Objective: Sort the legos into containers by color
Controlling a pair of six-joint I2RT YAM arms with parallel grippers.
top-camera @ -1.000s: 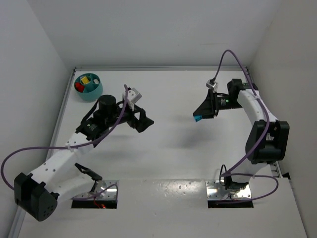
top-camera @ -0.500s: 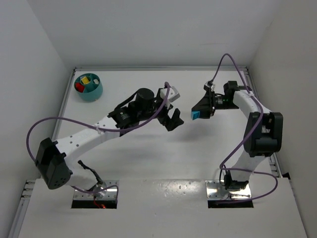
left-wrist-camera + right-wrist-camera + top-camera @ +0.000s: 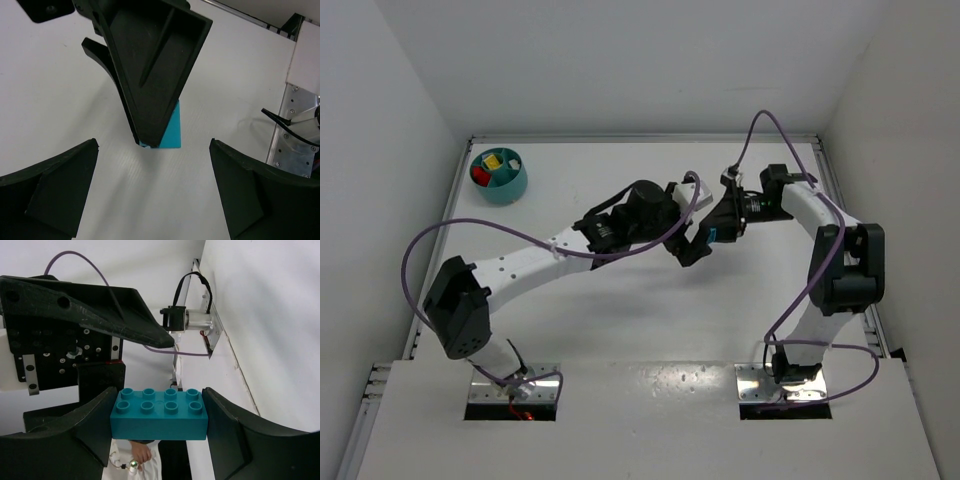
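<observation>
The teal container (image 3: 500, 178) stands far from my right gripper, so my left gripper should take the cyan lego's exposed end before my right gripper opens.
A cyan lego (image 3: 160, 415) with two rows of studs sits squeezed between the pads of my right gripper (image 3: 159, 421), which is shut on it. From above, that right gripper (image 3: 722, 230) hangs over the middle of the table with the cyan lego (image 3: 716, 237) at its tip. My left gripper (image 3: 692, 240) faces it at close range, open, with nothing between its fingers. In the left wrist view the cyan lego (image 3: 168, 131) pokes out under the right gripper's fingers (image 3: 155, 65), just beyond my open left gripper (image 3: 152, 172). The teal container (image 3: 513, 186) stands far left, holding red and yellow legos.
The left arm stretches diagonally across the table from its base at the lower left. White walls close the table on the left, back and right. A purple cable loops above the right wrist (image 3: 760, 125). Metal base plates (image 3: 782, 385) lie at the near edge.
My left arm has swung right from near the bowl to meet the right gripper. The right gripper has shifted slightly left and still holds the cyan lego.
</observation>
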